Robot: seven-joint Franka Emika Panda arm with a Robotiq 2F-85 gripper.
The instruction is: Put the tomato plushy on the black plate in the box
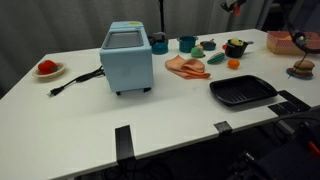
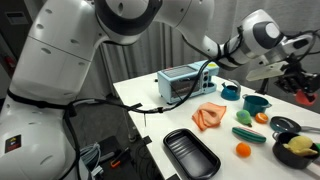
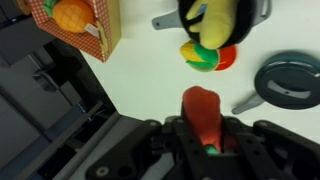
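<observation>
The tomato plushy is clear of the black pot but still short of the checkered box, so my gripper should keep moving toward the box and stay closed for now.
The tomato plushy is a small red soft toy pinched between my gripper's fingers in the wrist view. The gripper is shut on it and held above the white table. In both exterior views the gripper hangs at the far end of the table, beside the red checkered box. The box holds an orange fruit in the wrist view. The black plate, a flat rectangular tray, lies empty near the table's front edge, away from the gripper.
A blue toaster stands mid-table with its cord trailing. An orange cloth lies beside it. A red item sits on a tan round plate. A black pot with a yellow toy, a coloured ball and a dark pan lie below the gripper.
</observation>
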